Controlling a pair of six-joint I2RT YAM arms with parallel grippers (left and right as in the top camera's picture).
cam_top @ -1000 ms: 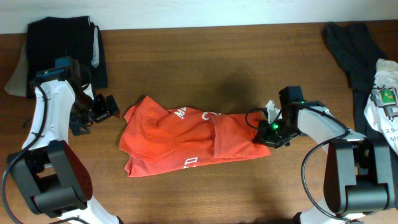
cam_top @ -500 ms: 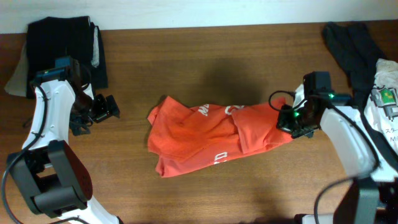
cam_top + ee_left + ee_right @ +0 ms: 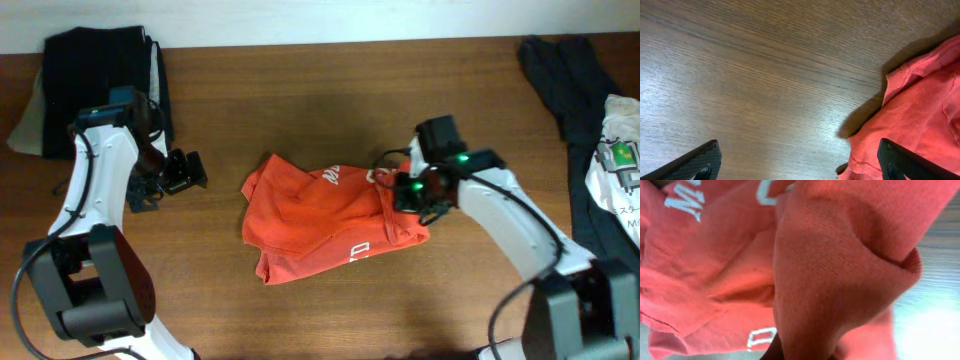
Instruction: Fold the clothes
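Note:
The T-shirt's end (image 3: pixel 409 228) hangs bunched up over the T-shirt's body, so my right gripper should pull it back flat toward the open wood (image 3: pixel 453 241) before folding its edge over.
The red-orange T-shirt (image 3: pixel 320 215) with white lettering lies bunched at the table's middle. My right gripper (image 3: pixel 408 192) is shut on a fold of its right side, held over the shirt's body. In the right wrist view the pinched cloth (image 3: pixel 830 270) fills the frame, and only a dark sliver of a fingertip (image 3: pixel 774 353) shows at the bottom. My left gripper (image 3: pixel 185 172) hangs open just left of the shirt, apart from it. Its wrist view shows wide-set fingertips (image 3: pixel 695 162) over bare wood, with the shirt's edge (image 3: pixel 920 100) at the right.
A pile of dark folded garments (image 3: pixel 100 65) sits at the back left corner. A dark grey garment (image 3: pixel 565 80) and a white one (image 3: pixel 620 160) lie along the right edge. The wooden table (image 3: pixel 330 90) shows between them.
My right gripper pulled the shirt's right side to the right, then carried it back left over the shirt. The shirt now lies further right and more bunched. The left gripper edged right.

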